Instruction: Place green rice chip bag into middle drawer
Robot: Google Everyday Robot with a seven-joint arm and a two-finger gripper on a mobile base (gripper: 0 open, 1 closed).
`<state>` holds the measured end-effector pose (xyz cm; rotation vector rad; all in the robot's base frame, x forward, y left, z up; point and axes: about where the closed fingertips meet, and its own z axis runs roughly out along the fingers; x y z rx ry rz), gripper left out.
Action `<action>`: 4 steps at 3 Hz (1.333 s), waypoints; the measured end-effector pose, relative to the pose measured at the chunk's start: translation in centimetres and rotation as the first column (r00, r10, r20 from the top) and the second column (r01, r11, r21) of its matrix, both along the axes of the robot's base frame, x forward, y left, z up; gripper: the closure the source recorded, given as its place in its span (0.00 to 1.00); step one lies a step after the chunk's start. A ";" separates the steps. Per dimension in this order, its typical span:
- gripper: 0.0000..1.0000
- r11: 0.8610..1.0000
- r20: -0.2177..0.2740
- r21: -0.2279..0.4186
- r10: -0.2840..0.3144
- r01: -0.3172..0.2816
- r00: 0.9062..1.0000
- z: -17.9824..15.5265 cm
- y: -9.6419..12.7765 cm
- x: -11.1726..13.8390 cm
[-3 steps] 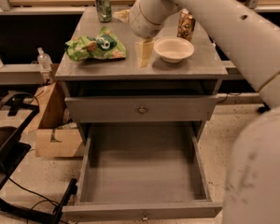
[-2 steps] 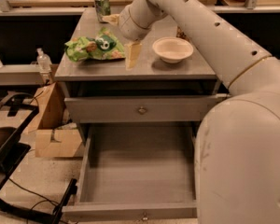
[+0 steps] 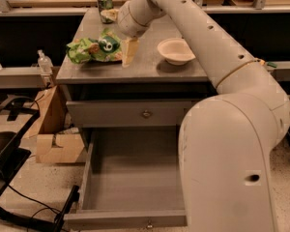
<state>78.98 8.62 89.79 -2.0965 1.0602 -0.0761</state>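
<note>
My gripper will lift the green rice chip bag [image 3: 98, 48] with its loose end sagging below the gripper, because the bag lies crumpled with loose, wrinkled edges [image 3: 76, 53].
The green rice chip bag [image 3: 94, 48] lies crumpled on the grey cabinet top [image 3: 150, 67], left of centre. My gripper [image 3: 129, 52] hangs from the arm just at the bag's right edge, low over the top and pointing down. The middle drawer [image 3: 133, 180] is pulled wide open below, its inside bare, its flat grey front with a small brass knob [image 3: 148, 224] nearest the camera. My big white arm covers the right side of the view and hides the drawer's right wall.
A white bowl [image 3: 175, 50] sits right of the gripper. A green soda can [image 3: 105, 0] stands at the back of the top. The top drawer [image 3: 135, 114] is closed. A cardboard box [image 3: 55, 144], a plastic bottle [image 3: 44, 62] and black cables [image 3: 19, 202] lie left.
My arm has swung left across the cabinet top. The gripper has moved from beside the bowl to the right edge of the green bag. The bag and drawer have not moved.
</note>
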 end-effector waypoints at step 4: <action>0.48 0.998 -0.135 0.040 0.060 -0.055 0.989 -4.3 10.8 1.6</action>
